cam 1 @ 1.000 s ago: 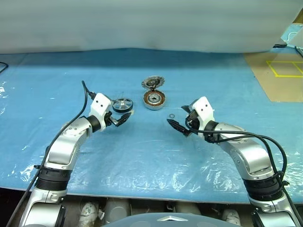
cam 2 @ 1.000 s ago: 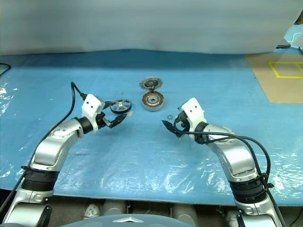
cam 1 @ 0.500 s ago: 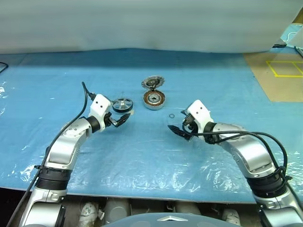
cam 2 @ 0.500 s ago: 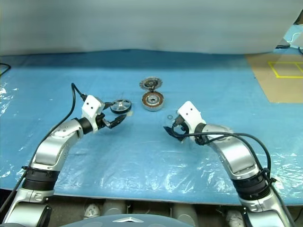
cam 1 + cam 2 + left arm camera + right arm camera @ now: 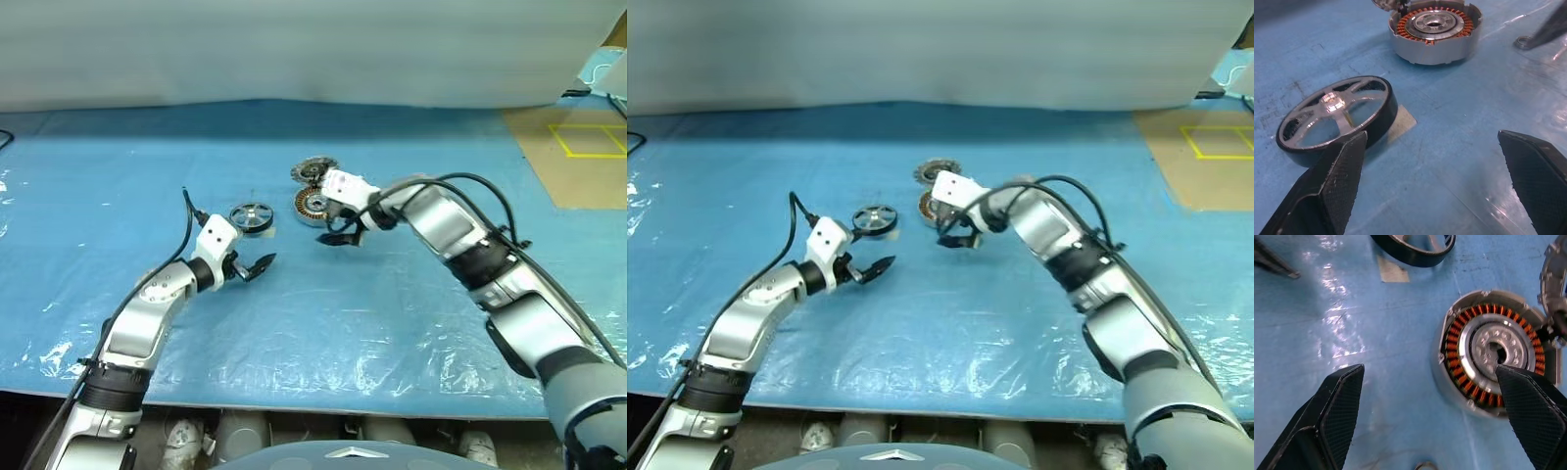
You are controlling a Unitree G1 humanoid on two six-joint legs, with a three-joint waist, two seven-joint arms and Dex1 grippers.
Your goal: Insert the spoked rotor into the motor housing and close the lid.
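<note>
The lid (image 5: 314,169) is joined to the housing at a hinge on the housing's rim (image 5: 1551,334), so I expect the lid to come along, still open, when the robot pulls the housing closer.
The spoked rotor (image 5: 252,216) lies flat on the blue mat, a dark-rimmed silver wheel. To its right sits the motor housing (image 5: 313,204), with copper windings (image 5: 1488,350) showing inside. Its lid (image 5: 313,171) stands open behind it, toothed face showing. My left gripper (image 5: 257,266) is open just in front of the rotor (image 5: 1337,115) and does not touch it. My right gripper (image 5: 335,227) hangs open at the housing's near right side, tilted down, with nothing between its fingers (image 5: 1327,411).
A small metal ring (image 5: 1522,42) lies on the mat close to the right gripper. A beige tape patch (image 5: 1400,122) sits beside the rotor. Brown board with yellow tape (image 5: 578,157) is at the far right. A pale curtain closes off the back.
My right arm has swung forward and left, from the mat's near right up to the housing, rolling its wrist. My left gripper has drawn back slightly from the rotor.
</note>
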